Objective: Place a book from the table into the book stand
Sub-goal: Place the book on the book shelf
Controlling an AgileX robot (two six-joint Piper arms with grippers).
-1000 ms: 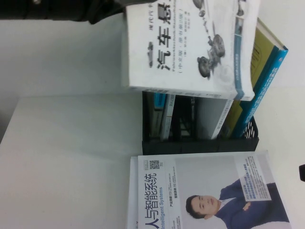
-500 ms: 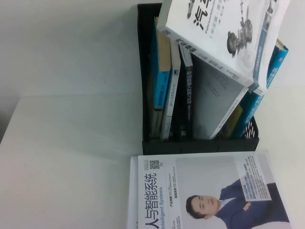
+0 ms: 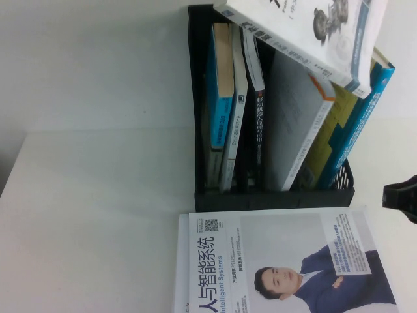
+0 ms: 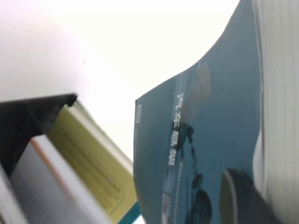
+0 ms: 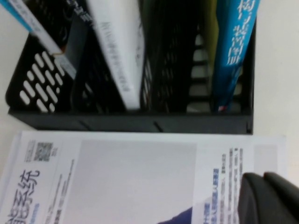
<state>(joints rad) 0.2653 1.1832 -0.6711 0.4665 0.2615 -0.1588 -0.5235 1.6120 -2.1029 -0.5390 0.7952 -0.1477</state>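
The held book slants broadside [image 3: 306,42] above the leaning grey-white book. I should turn the held book upright with my left gripper before lowering it beside the olive-yellow book [image 3: 322,134].
The book [image 3: 306,32], white with grey car-suspension pictures, hangs tilted above the right half of the black book stand [image 3: 273,195], at the top right of the high view. My left gripper [image 4: 256,196] is shut on it. The left wrist view shows one dark finger [image 4: 236,198] pressed on the dark teal back cover [image 4: 210,130], with the page edges beside it. The left arm is out of the high view. My right gripper [image 3: 401,195] is shut and empty at the right edge, over the table [image 3: 91,215] just right of the stand [image 5: 131,122].
Several books stand in the slots, among them a blue one [image 3: 220,85], a grey-white one [image 3: 296,124] and the olive-yellow book with a blue spine [image 3: 355,124]. The white book showing a man in a suit [image 3: 280,261] lies in front of the stand.
The held book has moved up and to the right above the stand, uncovering the books in the slots. The right gripper has come further into view at the right edge.
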